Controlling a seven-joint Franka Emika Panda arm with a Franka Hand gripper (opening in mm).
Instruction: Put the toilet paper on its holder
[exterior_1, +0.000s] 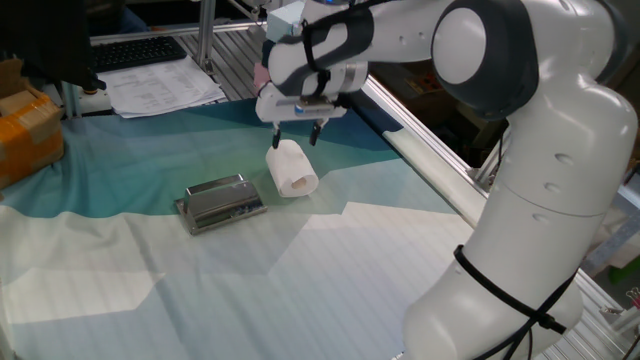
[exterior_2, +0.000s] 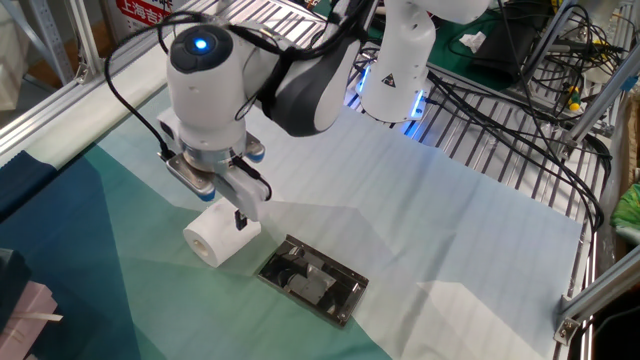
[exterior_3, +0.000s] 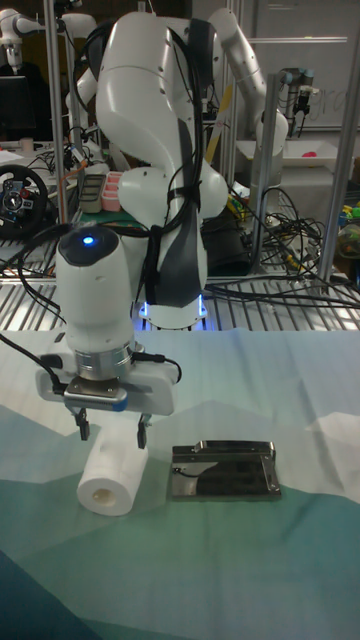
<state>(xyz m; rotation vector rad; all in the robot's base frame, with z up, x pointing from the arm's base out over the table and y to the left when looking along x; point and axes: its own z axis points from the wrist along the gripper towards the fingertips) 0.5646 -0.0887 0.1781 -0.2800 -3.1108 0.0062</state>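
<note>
I expect that when I push the toilet paper endwise, its hollow core (exterior_1: 299, 185) will slip over the holder's raised bar, because the bar's end (exterior_1: 242, 181) facing it is free.
The toilet paper (exterior_1: 291, 168) (exterior_2: 221, 236) (exterior_3: 113, 472) is a white roll lying on its side on the cloth, hollow core showing at one end. Beside it lies the holder (exterior_1: 221, 201) (exterior_2: 313, 279) (exterior_3: 222, 471), a flat silver-grey metal bracket. My gripper (exterior_1: 295, 138) (exterior_2: 227, 212) (exterior_3: 111, 431) hangs open just above the far end of the roll, one finger to each side of it. Nothing is held between the fingers.
A teal and white cloth (exterior_1: 200, 280) covers the table. Papers (exterior_1: 160, 88) and a keyboard (exterior_1: 135, 50) lie at the back, with a cardboard box (exterior_1: 25, 125) at the left edge. Metal rails (exterior_1: 420, 140) and cables (exterior_2: 520, 110) border the table.
</note>
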